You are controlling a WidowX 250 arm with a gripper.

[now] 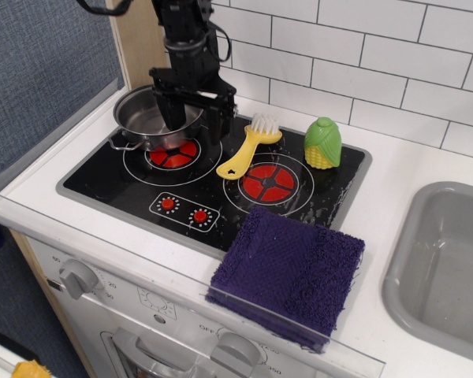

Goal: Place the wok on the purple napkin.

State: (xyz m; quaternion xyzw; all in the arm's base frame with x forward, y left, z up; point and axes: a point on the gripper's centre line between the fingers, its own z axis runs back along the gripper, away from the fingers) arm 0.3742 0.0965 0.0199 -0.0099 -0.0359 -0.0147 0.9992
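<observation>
My gripper will carry the wok (151,120) tilted, with the wok's free side dipping, because the gripper straddles just one side of the wide rim (199,116).
The wok (144,118), a shiny steel pot with wire loop handles, stands on the back left burner of the black stovetop (102,177). My gripper (195,126) is open and lowered over the wok's right rim. One finger is inside the pot and the other finger (217,122) is outside it. The jaws are not closed on the rim. The purple napkin (288,268), a dark fuzzy square, lies flat at the counter's front edge, right of the stove knobs and well apart from the wok.
A yellow dish brush (248,146) lies between the burners just right of my gripper. A green and yellow toy corn (322,142) stands at the back right of the stove. A grey sink basin (445,260) is at the right. A tiled wall is behind.
</observation>
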